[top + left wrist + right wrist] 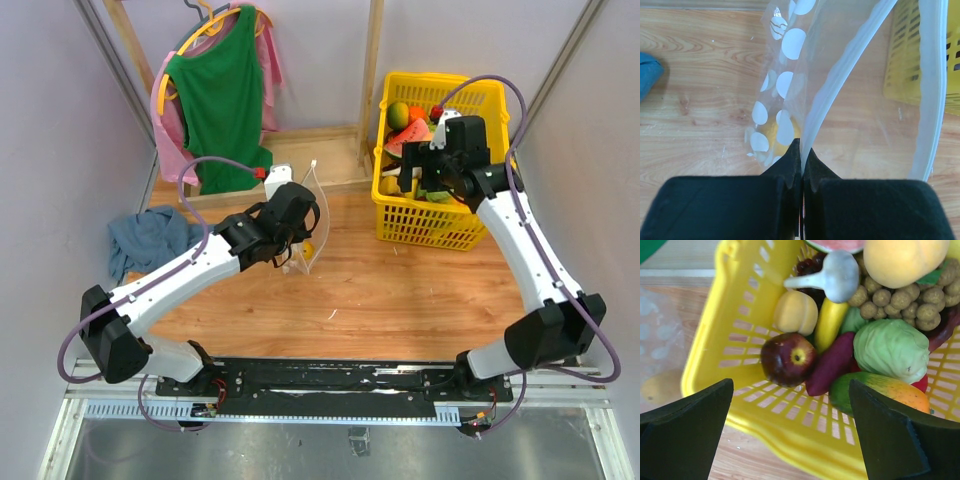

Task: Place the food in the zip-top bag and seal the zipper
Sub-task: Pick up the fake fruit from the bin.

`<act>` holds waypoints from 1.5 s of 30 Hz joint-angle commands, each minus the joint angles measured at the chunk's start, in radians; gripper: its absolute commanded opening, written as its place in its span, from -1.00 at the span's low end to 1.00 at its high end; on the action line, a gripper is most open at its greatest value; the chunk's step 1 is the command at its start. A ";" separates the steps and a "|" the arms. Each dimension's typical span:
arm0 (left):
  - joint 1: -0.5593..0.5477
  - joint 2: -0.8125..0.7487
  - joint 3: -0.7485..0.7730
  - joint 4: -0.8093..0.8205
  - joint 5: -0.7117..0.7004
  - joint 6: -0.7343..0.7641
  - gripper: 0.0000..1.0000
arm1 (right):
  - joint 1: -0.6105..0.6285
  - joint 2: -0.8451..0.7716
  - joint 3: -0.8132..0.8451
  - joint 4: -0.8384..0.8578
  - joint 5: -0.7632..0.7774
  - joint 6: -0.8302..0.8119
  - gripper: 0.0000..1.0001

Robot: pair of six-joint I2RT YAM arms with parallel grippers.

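Observation:
A dark green bit shows in the gap (810, 337) beside the banana, so I should expect to find hidden leaves when I pick up the dark red apple (788, 359).
The zip-top bag (786, 75), clear with white dots, stands upright on the table with its mouth held open. My left gripper (801, 150) is shut on the pale zipper (840, 85) strip at the bag's edge. A yellow fruit (771, 136) shows inside the bag. From above, the left gripper (302, 232) and the bag (314, 210) sit mid-table. My right gripper (791, 390) hangs open over the near rim of the yellow basket (730, 315), empty. Below it lie food: a dark red apple (787, 359), a purple fruit (830, 365), a green-orange mango (880, 390) and a banana (829, 322).
The basket (430, 232) stands at the back right, also holding a green cabbage (890, 347), a mushroom (840, 275) and an orange round fruit (902, 260). A blue cloth (145, 240) lies at the left. A green shirt (220, 95) hangs at the back.

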State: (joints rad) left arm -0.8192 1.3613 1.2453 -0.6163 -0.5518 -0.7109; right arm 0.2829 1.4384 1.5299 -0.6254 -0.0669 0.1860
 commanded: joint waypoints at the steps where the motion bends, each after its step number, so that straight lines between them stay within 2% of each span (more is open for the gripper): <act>1: 0.006 -0.014 0.041 -0.021 -0.035 0.021 -0.99 | -0.066 0.060 0.035 -0.045 -0.067 0.001 0.99; 16: 0.006 0.014 0.057 -0.042 -0.033 0.028 -0.99 | -0.109 0.303 0.069 -0.081 -0.425 -0.006 0.90; 25: 0.006 0.019 0.057 -0.042 -0.022 0.029 -0.99 | -0.111 0.401 0.082 -0.144 -0.351 -0.014 0.93; 34: 0.006 0.033 0.066 -0.045 -0.012 0.030 -0.99 | -0.112 0.463 0.105 -0.186 -0.398 -0.040 0.92; 37: 0.006 0.033 0.069 -0.047 -0.008 0.029 -1.00 | -0.111 0.456 0.109 -0.192 -0.409 -0.043 0.79; 43: 0.006 0.029 0.076 -0.047 -0.004 0.030 -0.99 | -0.112 0.373 0.108 -0.185 -0.402 -0.042 0.38; 45: 0.006 0.027 0.078 -0.044 0.001 0.030 -0.99 | -0.111 0.333 0.094 -0.160 -0.405 -0.038 0.32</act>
State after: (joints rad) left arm -0.8192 1.3876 1.2869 -0.6605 -0.5495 -0.6872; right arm 0.1761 1.8603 1.6333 -0.7258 -0.4461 0.1417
